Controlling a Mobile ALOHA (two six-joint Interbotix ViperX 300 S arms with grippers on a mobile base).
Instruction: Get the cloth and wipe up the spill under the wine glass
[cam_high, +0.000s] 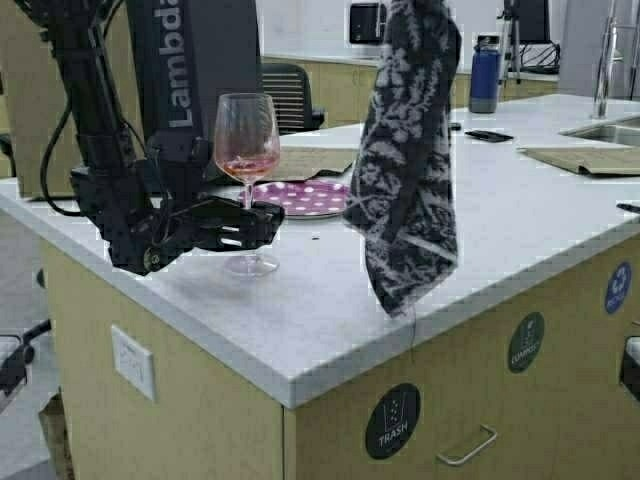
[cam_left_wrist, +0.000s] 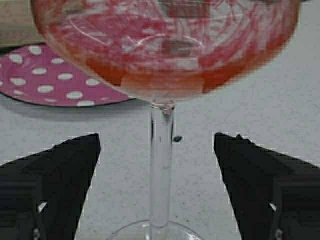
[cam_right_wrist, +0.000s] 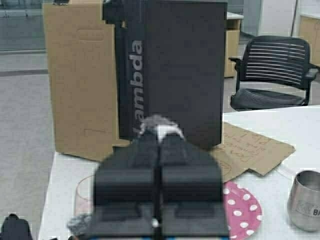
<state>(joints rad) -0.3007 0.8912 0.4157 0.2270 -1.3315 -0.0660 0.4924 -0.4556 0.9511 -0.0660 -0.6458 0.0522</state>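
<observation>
My gripper will move the wine glass (cam_high: 247, 130) by its stem, and the glass should keep the pink liquid (cam_high: 248, 168) inside, since the liquid lies low in the deep bowl.
The wine glass (cam_high: 247, 140), clear and stemmed with pink liquid, stands on the white counter (cam_high: 300, 320) near its left front. My left gripper (cam_high: 262, 226) is open, one finger on each side of the stem without touching it. In the left wrist view the stem (cam_left_wrist: 161, 170) stands midway between the fingers (cam_left_wrist: 65, 175). The floral cloth (cam_high: 408, 150) hangs limp from above, right of the glass, its lower end over the counter's front edge. My right gripper (cam_right_wrist: 159, 136) is shut on a bunched bit of the cloth (cam_right_wrist: 159, 125). No spill shows clearly.
A pink polka-dot plate (cam_high: 300, 198) lies just behind the glass. Brown paper sheets (cam_high: 315, 160) lie farther back. A steel tumbler (cam_right_wrist: 305, 200) stands by the plate. A blue bottle (cam_high: 484, 75), a sink (cam_high: 610, 130) and a black box (cam_high: 200, 70) are at the back.
</observation>
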